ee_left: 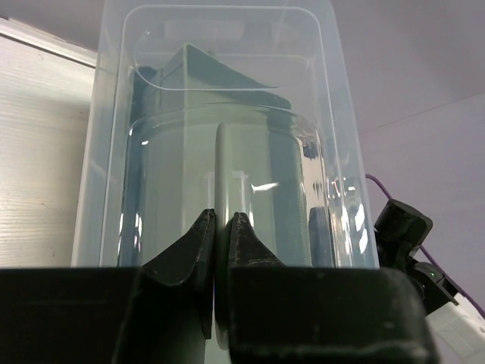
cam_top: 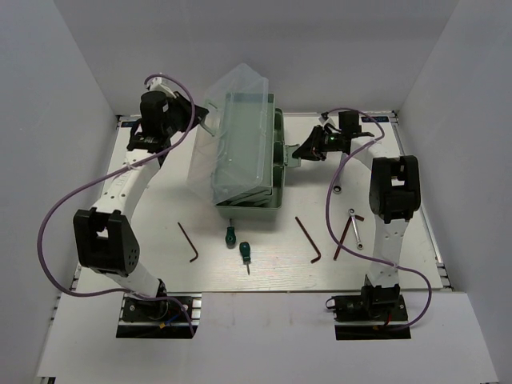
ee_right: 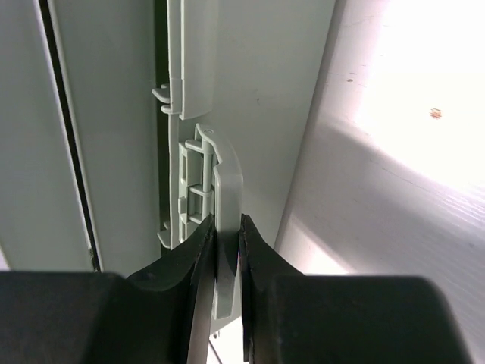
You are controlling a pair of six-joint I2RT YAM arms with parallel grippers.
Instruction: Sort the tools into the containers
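The latch tab (cam_top: 293,157) is across from the lid's handle (cam_top: 209,122), which my left gripper is holding, so my right gripper should go on pulling the latch tab until the stacked trays spread open.
The mint-green toolbox (cam_top: 277,178) stands mid-table with its clear lid (cam_top: 236,136) tilted up toward the left. My left gripper (cam_top: 206,120) is shut on the lid's pale handle strip (ee_left: 227,163), seen in the left wrist view between the fingers (ee_left: 223,224). My right gripper (cam_top: 297,152) is shut on a pale green latch tab (ee_right: 228,176) on the box's right side, gripper (ee_right: 226,225). On the table in front lie two green-handled screwdrivers (cam_top: 230,233) (cam_top: 245,254), hex keys (cam_top: 189,242) (cam_top: 308,238) (cam_top: 344,237) and a silver wrench (cam_top: 354,229).
A small silver piece (cam_top: 339,190) lies right of the box near the right arm. White walls enclose the table on three sides. Purple cables loop off both arms.
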